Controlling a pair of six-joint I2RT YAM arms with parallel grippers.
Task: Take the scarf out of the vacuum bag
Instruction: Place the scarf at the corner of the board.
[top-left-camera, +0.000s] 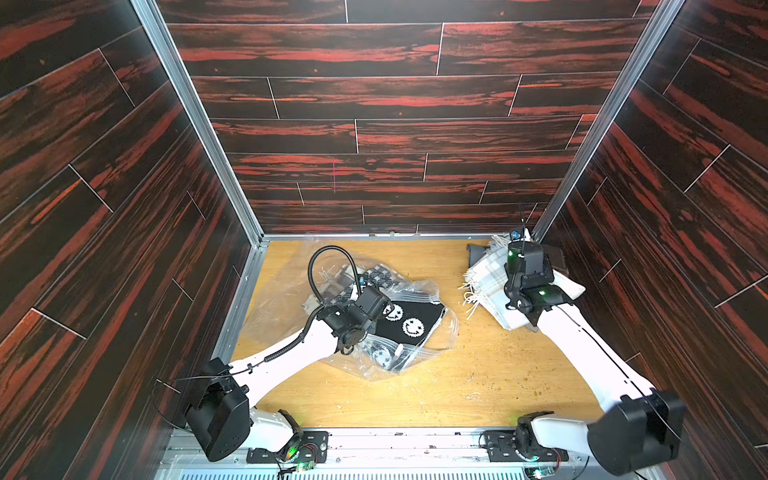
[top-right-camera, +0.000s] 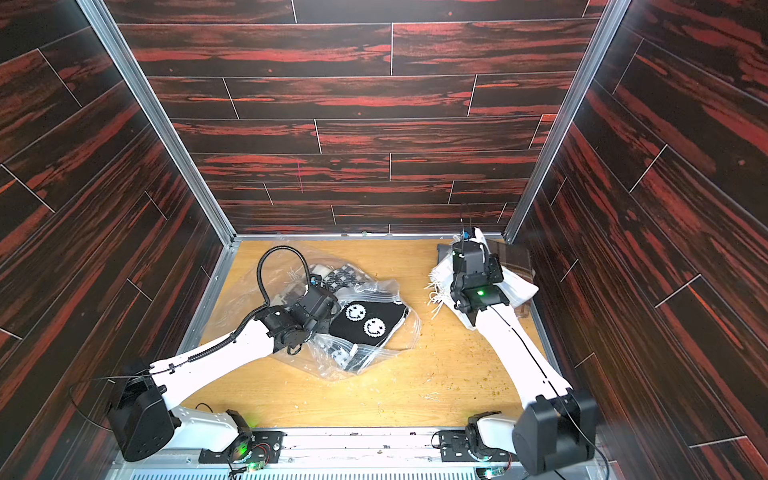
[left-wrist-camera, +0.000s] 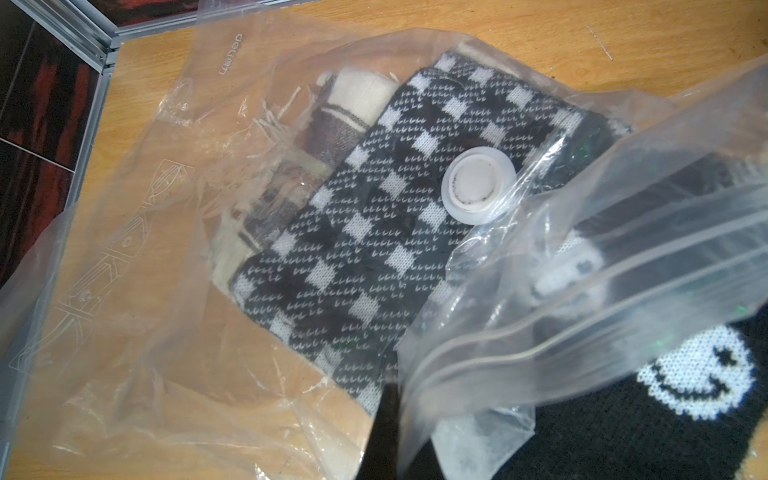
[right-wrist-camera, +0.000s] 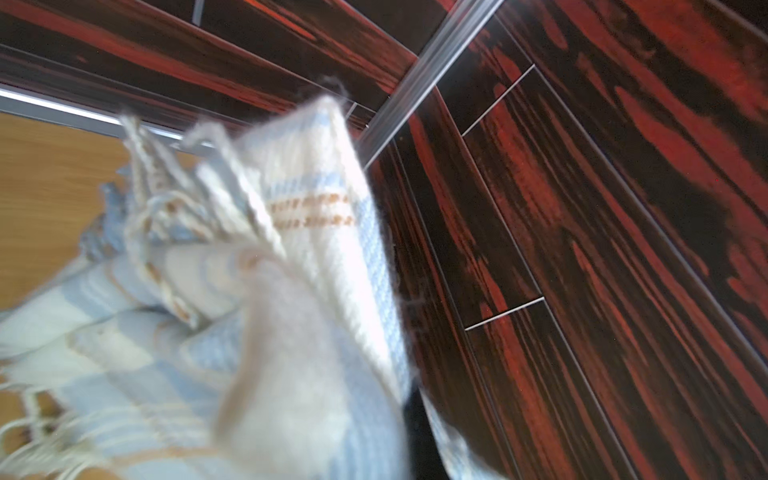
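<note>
The white-and-blue scarf (top-left-camera: 490, 281) is clear of the bag and above the brown plaid cloth (top-right-camera: 517, 257), so my right gripper should keep going and let it go there.
The clear vacuum bag (top-left-camera: 282, 299) (top-right-camera: 249, 291) lies crumpled on the wooden table's left half, its white valve (left-wrist-camera: 478, 187) facing up. Inside it are a black-and-white checked scarf (left-wrist-camera: 374, 208) (top-left-camera: 380, 276) and a beige fringed one (left-wrist-camera: 357, 99). A black smiley-face scarf (top-left-camera: 409, 322) (top-right-camera: 365, 320) lies at the bag's mouth. My left gripper (left-wrist-camera: 399, 428) is shut on the bag's zip-seal edge (left-wrist-camera: 582, 311). My right gripper (right-wrist-camera: 411, 436) is shut on a white-and-blue fringed scarf (top-left-camera: 488, 274) (top-right-camera: 442, 270) (right-wrist-camera: 291, 291), held up at the far right corner, outside the bag.
Dark red wood-pattern walls (top-left-camera: 374, 124) close in the back and both sides, with metal corner posts (top-left-camera: 582, 166). A brown plaid cloth (top-right-camera: 511, 257) lies by the right wall under the lifted scarf. Crumbs (top-left-camera: 498, 374) dot the table's near right.
</note>
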